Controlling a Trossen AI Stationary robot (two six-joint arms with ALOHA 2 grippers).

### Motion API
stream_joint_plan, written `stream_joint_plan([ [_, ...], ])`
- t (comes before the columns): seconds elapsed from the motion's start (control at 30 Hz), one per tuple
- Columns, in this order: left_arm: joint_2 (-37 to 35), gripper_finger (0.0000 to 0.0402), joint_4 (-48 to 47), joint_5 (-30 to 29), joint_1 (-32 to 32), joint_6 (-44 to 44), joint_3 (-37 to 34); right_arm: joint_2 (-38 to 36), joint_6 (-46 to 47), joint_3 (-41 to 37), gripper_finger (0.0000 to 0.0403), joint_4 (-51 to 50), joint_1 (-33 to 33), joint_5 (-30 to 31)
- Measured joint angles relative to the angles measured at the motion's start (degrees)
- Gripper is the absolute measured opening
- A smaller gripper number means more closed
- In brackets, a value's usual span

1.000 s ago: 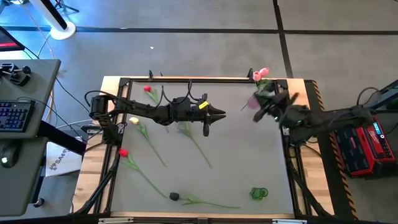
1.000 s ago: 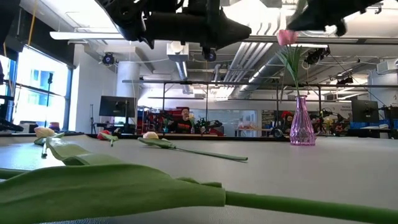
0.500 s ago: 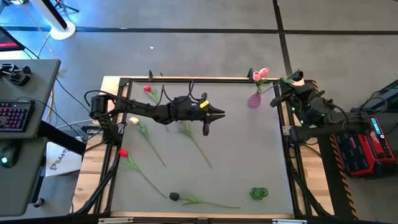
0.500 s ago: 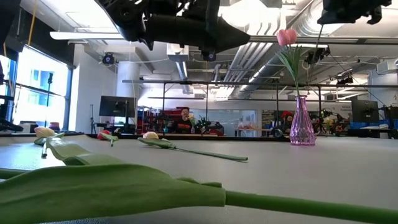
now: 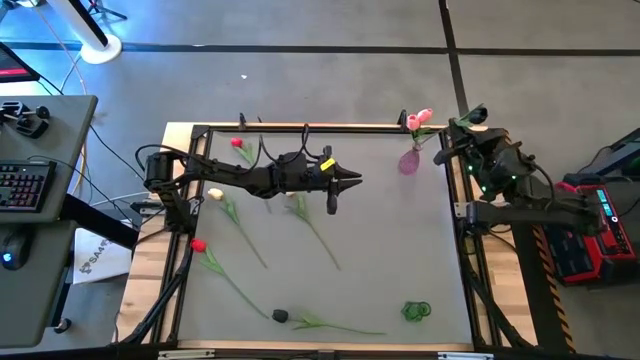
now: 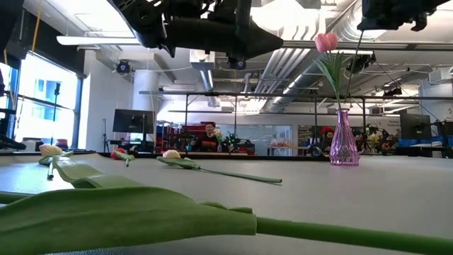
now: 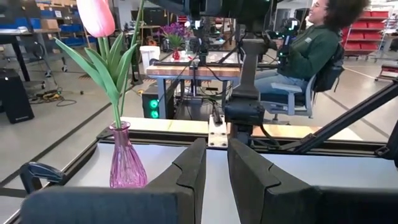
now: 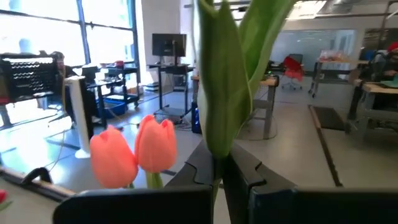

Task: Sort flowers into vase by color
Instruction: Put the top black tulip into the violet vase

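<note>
The flower's thin stem goes into the pink glass vase's opening (image 6: 342, 110), so the robot's right hand should next let the flower down until its leaf is next to the pink tulips.
A pink glass vase (image 5: 408, 162) stands at the table's far right with two pink tulips (image 5: 420, 119) in it, also seen in the left wrist view (image 7: 126, 165). My right gripper (image 5: 462, 128) is over the far right corner, shut on a black flower (image 8: 224, 74) whose head shows in the high view. My left gripper (image 5: 355, 182) hovers level over the table's middle, fingers (image 7: 186, 171) slightly apart with nothing between them. Loose flowers lie on the table: red (image 5: 237, 143), cream (image 5: 214, 194), red (image 5: 198, 245) and black (image 5: 281, 316). My right gripper pinches the flower between its two fingers where the stem meets a broad green leaf (image 8: 216, 152). The fingers point level. The leaf stands up above them and a thin stem (image 6: 356, 53) hangs below, lifted clear of the table.
A green vase (image 5: 416, 312) stands near the table's front right. Another flower's stem (image 5: 320, 240) lies under my left arm. A black frame (image 5: 300, 128) runs round the table. A seated person (image 7: 311, 50) is beyond the right side. A bare stretch lies between the two vases.
My right gripper has moved from above the pink vase toward the table's far right corner, rising a little and turning, with the black flower still in it. The pink tulips stay in the vase.
</note>
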Motion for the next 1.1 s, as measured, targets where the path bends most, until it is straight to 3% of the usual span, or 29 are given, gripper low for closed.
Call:
stream_joint_plan([
  [0.47,0.0,0.0053,0.3,0.0,0.0,-0.8,0.0,7.5,7.9,0.0,0.0000,-4.8,-11.8,-11.6],
  [0.7,0.0,0.0053,0.3,0.0,0.0,-0.8,0.0,11.1,17.5,0.0,0.0009,-9.1,-18.7,-17.3],
  [0.83,0.0,0.0053,0.1,0.0,0.0,-0.8,0.0,11.6,20.5,0.0,0.0046,-10.7,-20.5,-18.0],
  [1.1,0.0,0.0053,-0.1,-0.1,0.0,-0.8,0.0,11.6,16.7,0.0,0.0177,-11.2,-20.9,-24.0],
])
